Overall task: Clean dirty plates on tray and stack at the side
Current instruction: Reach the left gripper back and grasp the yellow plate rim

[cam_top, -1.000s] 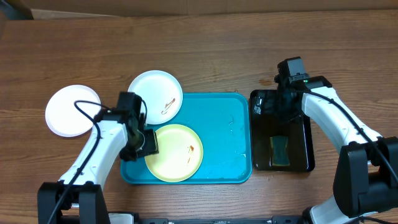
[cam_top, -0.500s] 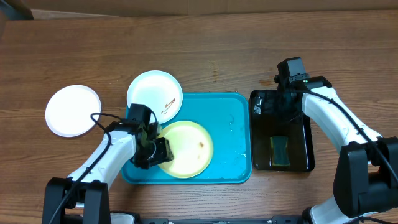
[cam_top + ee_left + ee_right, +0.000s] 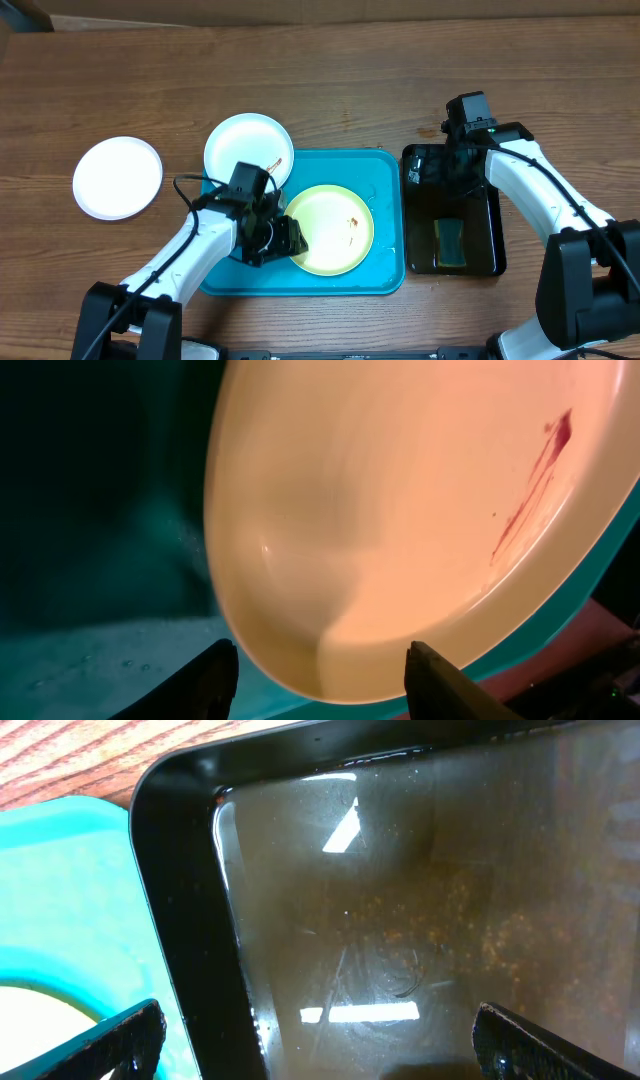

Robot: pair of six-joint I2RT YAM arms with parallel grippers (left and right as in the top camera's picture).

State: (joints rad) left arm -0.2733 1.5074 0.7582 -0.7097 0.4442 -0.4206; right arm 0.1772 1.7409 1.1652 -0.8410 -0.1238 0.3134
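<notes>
My left gripper keeps going onto the pale yellow plate's clean rim until its fingers close on it, because the red-brown smear lies across the plate.
The pale yellow plate lies on the turquoise tray with a small red-brown smear on its right half. My left gripper is at the plate's left rim. In the left wrist view the plate fills the frame, and the left gripper is open with its fingers on either side of the near rim. A white plate with a smear overlaps the tray's far left corner. Another white plate sits on the table to the left. My right gripper hangs wide open and holds nothing.
A black tray stands right of the turquoise one, wet inside, with a green-yellow sponge in its near half. The right wrist view shows the black tray's corner rim beside the turquoise tray. Bare wooden table surrounds both.
The yellow plate has slid right across the tray from its near left part to the middle, with my left gripper following at its rim. The right arm has not moved.
</notes>
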